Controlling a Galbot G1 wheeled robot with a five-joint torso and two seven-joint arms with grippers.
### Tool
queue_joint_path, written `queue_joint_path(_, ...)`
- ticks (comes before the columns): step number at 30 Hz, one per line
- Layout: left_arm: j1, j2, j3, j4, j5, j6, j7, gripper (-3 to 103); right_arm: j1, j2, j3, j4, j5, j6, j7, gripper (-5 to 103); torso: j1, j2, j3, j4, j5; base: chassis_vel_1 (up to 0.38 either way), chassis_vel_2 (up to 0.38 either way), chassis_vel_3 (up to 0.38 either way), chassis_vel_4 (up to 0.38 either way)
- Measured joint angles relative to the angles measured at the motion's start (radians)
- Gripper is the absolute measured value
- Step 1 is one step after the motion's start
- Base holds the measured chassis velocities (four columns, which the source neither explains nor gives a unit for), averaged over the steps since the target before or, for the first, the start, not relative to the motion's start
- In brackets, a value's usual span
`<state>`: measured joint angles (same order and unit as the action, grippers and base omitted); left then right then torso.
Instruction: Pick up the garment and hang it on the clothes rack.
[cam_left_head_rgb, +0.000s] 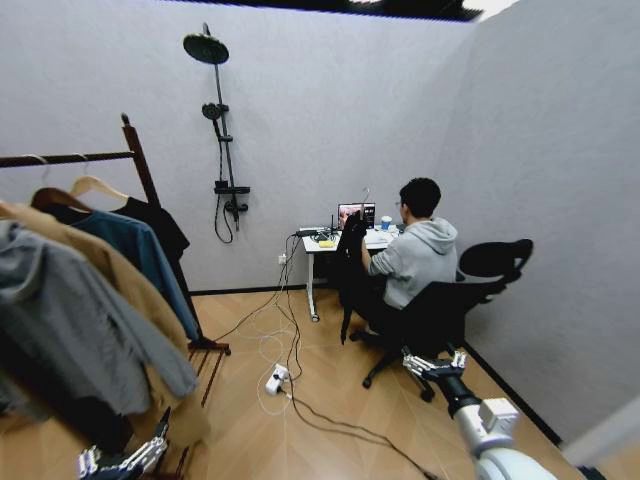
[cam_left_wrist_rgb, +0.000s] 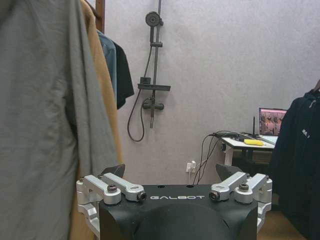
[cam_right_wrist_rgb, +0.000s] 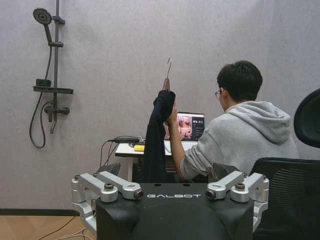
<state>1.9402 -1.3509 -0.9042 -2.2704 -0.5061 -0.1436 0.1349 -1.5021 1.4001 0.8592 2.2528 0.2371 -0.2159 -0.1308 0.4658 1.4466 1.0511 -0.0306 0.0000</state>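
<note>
I expect the hanger to ride along upright inside the garment when I carry the garment, because the hanger's hook stands clear above the garment's draped shoulder.
The garment, a dark limp top on a hanger, is held up by a seated person's hand beside the desk; it also appears as garment and garment. The clothes rack, dark red-brown wood, stands at the left with several clothes on its rod; its post is the clothes rack. My left gripper is low beside the rack's clothes, open and empty. My right gripper is out front at the right, pointed at the person and the garment, open and empty, well short of both.
On the rack hang a grey hoodie, a tan coat, a teal shirt and a black top. A power strip and cables lie on the floor. A desk, an office chair and a wall shower stand beyond.
</note>
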Motion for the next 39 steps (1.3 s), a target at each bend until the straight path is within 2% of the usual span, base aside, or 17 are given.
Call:
queue_joint_path(6,0.0,0.0,0.0,0.0,0.0,0.0,0.0,100,-0.008,-0.009,0.008,0.0,0.002,0.01,-0.009,100,0.0,0.0,0.0,0.0002,0.0006,-0.304,0.312,0.316,-0.307)
queue_joint_path(8,0.0,0.0,0.0,0.0,0.0,0.0,0.0,100,-0.008,-0.01,0.006,0.003,0.002,0.01,-0.009,100,0.0,0.0,0.0,-0.0003,-0.0008,-0.287,0.314,0.301,-0.282)
queue_joint_path(11,0.0,0.0,0.0,0.0,0.0,0.0,0.0,100,-0.004,-0.012,-0.003,0.008,0.0,0.008,-0.008,100,-0.001,0.0,0.0,-0.0002,0.0001,-0.319,0.319,0.307,-0.314)
queue_joint_path(12,0.0,0.0,0.0,0.0,0.0,0.0,0.0,100,0.001,-0.013,-0.01,0.008,-0.004,0.007,-0.005,100,0.0,0.0,0.0,0.0004,0.0004,-0.281,0.325,0.277,-0.296)
queue_joint_path(15,0.0,0.0,0.0,0.0,0.0,0.0,0.0,100,0.01,-0.013,-0.019,0.004,-0.015,0.005,0.005,100,-0.001,0.0,0.0,0.0,-0.0006,-0.323,0.305,0.324,-0.281)
queue_joint_path(25,0.0,0.0,0.0,0.0,0.0,0.0,0.001,100,0.041,-0.022,-0.04,0.016,0.002,-0.024,0.043,100,0.001,0.0,0.0,-0.0001,0.0005,-0.254,0.266,0.232,-0.255)
queue_joint_path(27,0.0,0.0,0.0,0.0,0.0,0.0,0.0,100,0.096,-0.063,-0.026,0.026,0.053,-0.075,0.091,100,0.001,0.0,0.0,0.0003,-0.0001,-0.053,0.099,0.046,-0.037)
queue_joint_path(28,0.0,0.0,0.0,0.0,0.0,0.0,0.0,100,0.096,-0.063,-0.026,0.026,0.053,-0.075,0.091,100,0.001,0.0,0.0,0.0003,-0.0001,-0.024,0.072,0.022,-0.037)
queue_joint_path(30,0.0,0.0,0.0,0.0,0.0,0.0,0.0,100,0.178,-0.135,-0.018,-0.006,0.126,-0.102,0.147,100,-0.001,0.0,0.0,-0.0001,0.0003,0.007,-0.015,-0.028,0.022)
queue_joint_path(31,0.0,0.0,0.0,0.0,0.0,0.0,0.0,100,0.178,-0.135,-0.018,-0.006,0.126,-0.102,0.147,100,-0.001,0.0,0.0,-0.0001,0.0003,0.014,-0.029,-0.057,0.044)
queue_joint_path(32,0.0,0.0,0.0,0.0,0.0,0.0,0.0,100,0.224,-0.171,-0.018,-0.036,0.162,-0.113,0.163,100,-0.001,0.001,0.0,-0.0001,0.0,0.029,-0.084,-0.057,0.044)
queue_joint_path(33,0.0,0.0,0.0,0.0,0.0,0.0,0.0,100,0.313,-0.235,-0.022,-0.112,0.198,-0.115,0.181,100,-0.002,0.001,-0.001,0.0,0.0004,0.085,-0.098,-0.065,0.066)
queue_joint_path(34,0.0,0.0,0.0,0.0,0.0,0.0,0.0,100,0.357,-0.267,-0.027,-0.158,0.205,-0.106,0.183,100,-0.002,0.001,0.0,0.0002,0.0003,0.085,-0.098,-0.044,0.069)
queue_joint_path(35,0.0,0.0,0.0,0.0,0.0,0.0,0.0,100,0.357,-0.267,-0.027,-0.158,0.205,-0.106,0.183,100,-0.002,0.001,0.0,0.0002,0.0003,0.085,-0.098,-0.044,0.069)
queue_joint_path(37,0.0,0.0,0.0,0.0,0.0,0.0,0.0,100,0.449,-0.332,-0.048,-0.272,0.227,-0.083,0.178,100,-0.002,0.001,0.0,0.0002,0.0004,0.053,-0.029,-0.032,0.051)
queue_joint_path(38,0.0,0.0,0.0,0.0,0.0,0.0,0.0,100,0.449,-0.332,-0.048,-0.272,0.227,-0.083,0.178,100,-0.002,0.001,0.0,0.0002,0.0004,0.053,-0.006,-0.02,0.051)
queue_joint_path(39,0.0,0.0,0.0,0.0,0.0,0.0,0.0,100,0.508,-0.365,-0.072,-0.34,0.25,-0.064,0.162,100,-0.001,0.001,0.0,0.0001,0.0005,0.0,0.0,0.0,0.0)
